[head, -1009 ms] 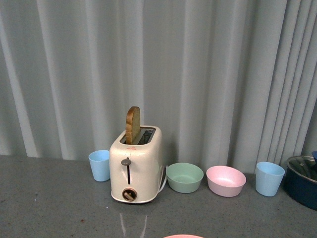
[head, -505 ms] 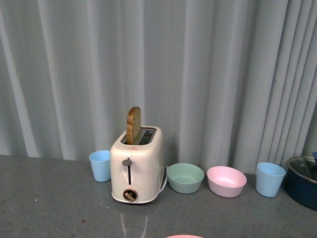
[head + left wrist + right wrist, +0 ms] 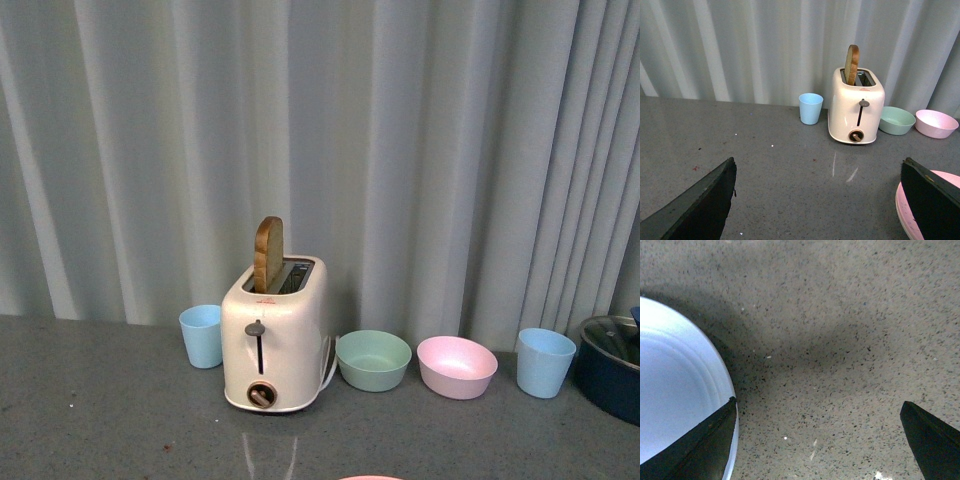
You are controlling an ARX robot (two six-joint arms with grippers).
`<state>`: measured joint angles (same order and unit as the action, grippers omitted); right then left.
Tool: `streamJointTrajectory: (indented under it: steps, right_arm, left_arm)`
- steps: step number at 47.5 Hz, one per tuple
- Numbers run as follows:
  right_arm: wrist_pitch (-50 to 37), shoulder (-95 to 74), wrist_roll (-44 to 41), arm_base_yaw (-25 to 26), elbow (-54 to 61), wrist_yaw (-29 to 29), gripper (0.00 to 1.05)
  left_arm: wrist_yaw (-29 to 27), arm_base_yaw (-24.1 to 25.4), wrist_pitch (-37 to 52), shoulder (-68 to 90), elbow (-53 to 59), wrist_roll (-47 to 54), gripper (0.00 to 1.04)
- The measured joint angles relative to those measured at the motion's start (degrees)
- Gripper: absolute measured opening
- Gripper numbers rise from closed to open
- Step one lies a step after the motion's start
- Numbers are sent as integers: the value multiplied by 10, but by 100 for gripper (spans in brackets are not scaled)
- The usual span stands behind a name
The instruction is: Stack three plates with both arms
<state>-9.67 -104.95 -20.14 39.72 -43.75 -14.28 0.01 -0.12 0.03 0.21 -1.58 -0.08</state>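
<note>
I expect the light blue plate (image 3: 677,390) to nest low and leave a pink edge when I lower it, because the pink plate's rim (image 3: 904,214) stands up around its middle.
A pink plate (image 3: 904,212) lies on the grey counter in the left wrist view, partly behind one of the black fingers (image 3: 932,200). A sliver of its rim (image 3: 370,478) shows at the front view's bottom edge. My left gripper (image 3: 817,165) is open above bare counter, beside the pink plate, with nothing between its fingers. In the right wrist view a light blue plate (image 3: 675,390) lies flat on the speckled counter. My right gripper (image 3: 817,402) is open over the counter just beside it, one finger (image 3: 700,445) overlapping the plate's rim. Neither arm shows in the front view.
At the back stand a cream toaster (image 3: 275,340) holding a bread slice (image 3: 267,252), two blue cups (image 3: 201,335) (image 3: 545,361), a green bowl (image 3: 373,359) and a pink bowl (image 3: 456,366). A dark lidded pot (image 3: 612,362) sits at the far right. A curtain hangs behind.
The front view's scene has slid down by a few pixels, and less of the pink plate's rim shows at the bottom edge. Nothing on the counter has moved.
</note>
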Motion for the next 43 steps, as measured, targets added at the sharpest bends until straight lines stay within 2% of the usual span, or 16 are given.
streamJointTrajectory:
  steps: [15,43]
  right_arm:
    - [-25,-63,-21,-8,9,-47,97]
    - [-76,-136,0,-30,16,-64,97]
  left_arm:
    - [0,0,0,0,0,0,98]
    - [0,0,0,0,0,0,98]
